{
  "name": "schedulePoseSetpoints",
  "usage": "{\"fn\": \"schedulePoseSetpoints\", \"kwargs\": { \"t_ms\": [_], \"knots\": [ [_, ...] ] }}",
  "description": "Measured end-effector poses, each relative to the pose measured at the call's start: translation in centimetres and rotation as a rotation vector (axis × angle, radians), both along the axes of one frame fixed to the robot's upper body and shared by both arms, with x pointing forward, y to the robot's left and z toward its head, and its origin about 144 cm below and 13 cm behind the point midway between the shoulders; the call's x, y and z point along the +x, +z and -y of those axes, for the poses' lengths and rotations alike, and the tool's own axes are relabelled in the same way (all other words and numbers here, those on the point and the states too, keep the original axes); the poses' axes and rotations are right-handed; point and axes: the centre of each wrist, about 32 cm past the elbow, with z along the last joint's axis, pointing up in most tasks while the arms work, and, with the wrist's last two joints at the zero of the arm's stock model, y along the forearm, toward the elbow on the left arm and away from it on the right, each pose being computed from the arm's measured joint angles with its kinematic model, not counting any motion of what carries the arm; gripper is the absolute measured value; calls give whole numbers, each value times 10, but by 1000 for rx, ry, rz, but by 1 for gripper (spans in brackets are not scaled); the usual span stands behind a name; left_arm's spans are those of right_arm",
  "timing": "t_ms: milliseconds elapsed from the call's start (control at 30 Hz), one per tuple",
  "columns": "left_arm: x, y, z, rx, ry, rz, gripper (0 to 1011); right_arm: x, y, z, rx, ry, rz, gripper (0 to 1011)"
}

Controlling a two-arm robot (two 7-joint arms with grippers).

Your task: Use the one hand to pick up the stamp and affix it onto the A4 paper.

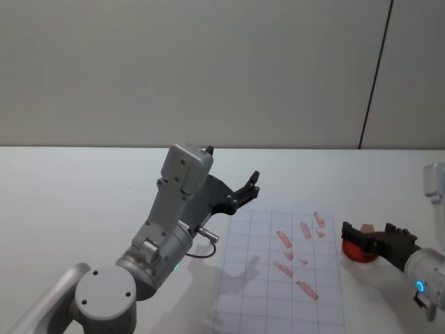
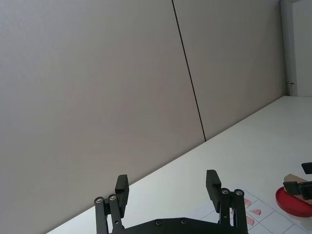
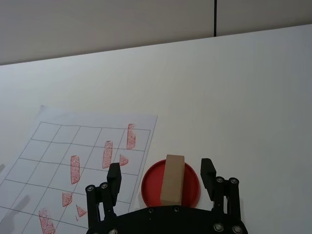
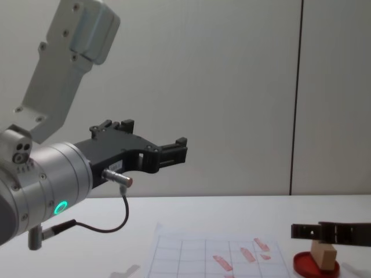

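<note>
The stamp (image 4: 323,256) will make a patchy, partial red print when I press it onto the paper, because small broken red wedges (image 4: 265,257) can be seen next to fuller marks.
The stamp (image 3: 172,181), a small tan wooden block, stands on the round red ink pad (image 3: 148,187) just right of the A4 paper (image 3: 53,141). That paper is a gridded sheet (image 1: 268,299) carrying several red marks. My right gripper (image 3: 161,174), with the blue-lit wrist, is open and low. Its fingers (image 3: 208,171) straddle the stamp with a gap on each side. From the side, the stamp (image 4: 324,256) sits just below the right gripper's fingers (image 4: 316,231). My left gripper (image 1: 247,188) hangs open, raised high above the paper's left part.
The white table (image 1: 83,188) stretches wide to the left and behind the paper. A grey wall with a dark vertical seam (image 1: 375,76) stands at the back. A thin cable (image 4: 119,217) loops under the left wrist.
</note>
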Motion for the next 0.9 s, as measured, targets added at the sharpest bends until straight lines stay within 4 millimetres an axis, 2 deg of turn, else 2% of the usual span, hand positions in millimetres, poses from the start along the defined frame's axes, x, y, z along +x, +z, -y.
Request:
{"fn": "schedulePoseSetpoints", "kwargs": {
  "t_ms": [800, 867, 900],
  "knots": [
    [0, 0, 0, 0, 0, 0, 1002, 5, -6, -1, -11, -26, -48, 1001],
    [0, 0, 0, 0, 0, 0, 1002, 6, -6, -1, -12, -26, -48, 982],
    [0, 0, 0, 0, 0, 0, 1002, 6, -6, -1, -13, -26, -49, 942]
  ]
}}
